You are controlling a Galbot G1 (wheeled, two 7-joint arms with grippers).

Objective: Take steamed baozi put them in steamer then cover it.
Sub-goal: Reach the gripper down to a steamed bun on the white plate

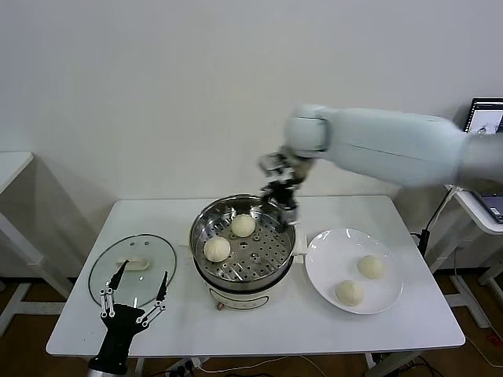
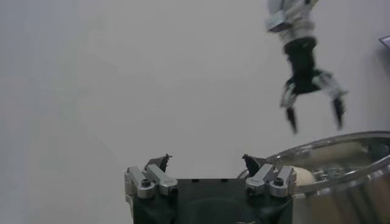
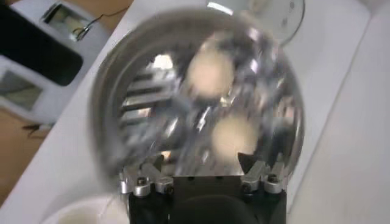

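Note:
My right gripper should keep moving toward the front baozi on the white plate until its fingers are on both sides of that baozi, because the baozi lies clear of its neighbour.
The steamer stands mid-table with two baozi on its tray, one at the back and one at the front left. Two more baozi lie on the white plate. The glass cover lies flat on the table at the left. My right gripper is open and empty above the steamer's back right rim; its wrist view looks down on the steamer and both baozi. My left gripper is open and empty over the cover.
The table's front edge runs well in front of the steamer's white base. A white side table stands far left and a stand with a screen far right.

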